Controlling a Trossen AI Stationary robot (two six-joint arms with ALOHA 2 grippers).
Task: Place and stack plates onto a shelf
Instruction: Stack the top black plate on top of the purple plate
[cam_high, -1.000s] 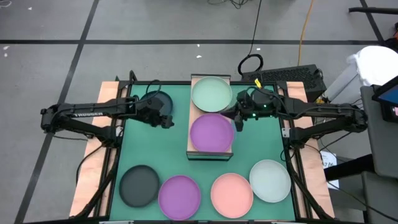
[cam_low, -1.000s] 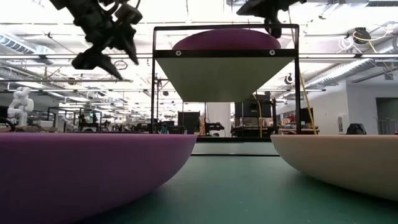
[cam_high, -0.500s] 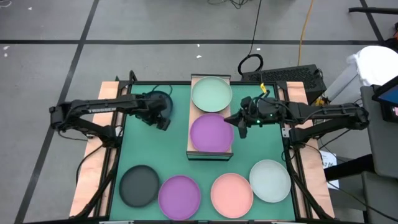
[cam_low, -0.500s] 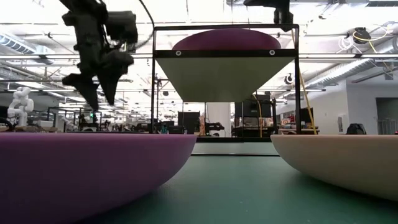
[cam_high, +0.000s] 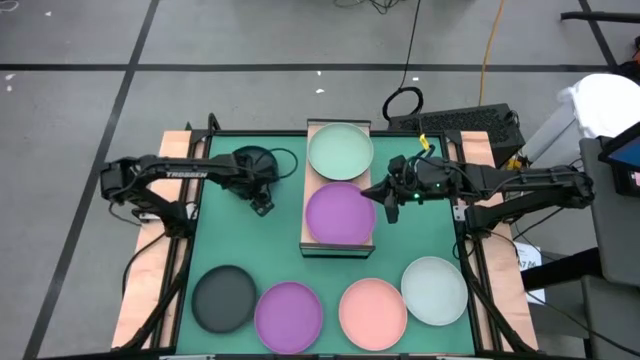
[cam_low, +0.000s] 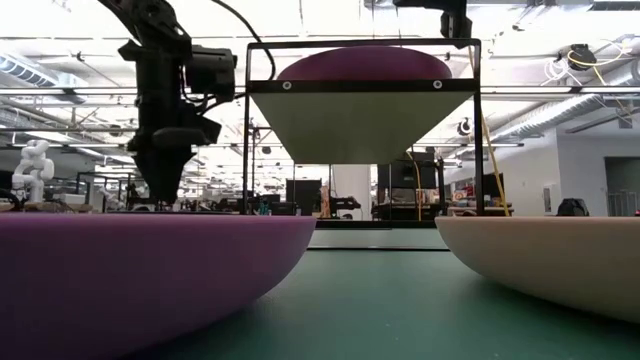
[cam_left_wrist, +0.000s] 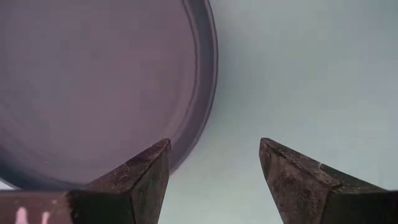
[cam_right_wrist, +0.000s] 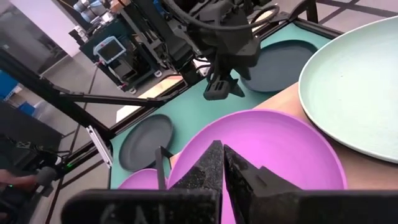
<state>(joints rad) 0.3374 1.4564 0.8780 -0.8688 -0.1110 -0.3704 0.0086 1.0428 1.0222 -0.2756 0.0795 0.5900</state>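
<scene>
The far dark grey plate's rim (cam_left_wrist: 185, 144) is at a slant under one finger of my left gripper. Next, I move toward the plate and get my fingers on both sides of its edge (cam_left_wrist: 208, 106) before I close them.
The wooden shelf (cam_high: 311, 245) carries a pale green plate (cam_high: 340, 150) at its far end and a purple plate (cam_high: 340, 213) at its near end. My left gripper (cam_high: 262, 205) is open and points straight down at the near rim of a dark grey plate (cam_high: 250, 160) lying on the green mat. In the left wrist view, one finger (cam_left_wrist: 146, 177) stands over that plate's (cam_left_wrist: 93, 81) rim and the other over bare mat. My right gripper (cam_high: 390, 205) is shut and hovers beside the purple plate's (cam_right_wrist: 280, 155) right edge.
Along the mat's near edge lie a dark grey plate (cam_high: 224, 298), a purple plate (cam_high: 289, 315), a pink plate (cam_high: 372, 312) and a whitish-blue plate (cam_high: 434, 290). The shelf stands raised on a black frame (cam_low: 246, 140). Bare mat (cam_high: 420, 235) lies on either side of it.
My left gripper has tipped from a slant to pointing straight down and has come lower, shifting slightly toward the near edge beside the dark grey plate. My right gripper has drawn a little to the right, away from the purple plate, and risen slightly, then kept still.
</scene>
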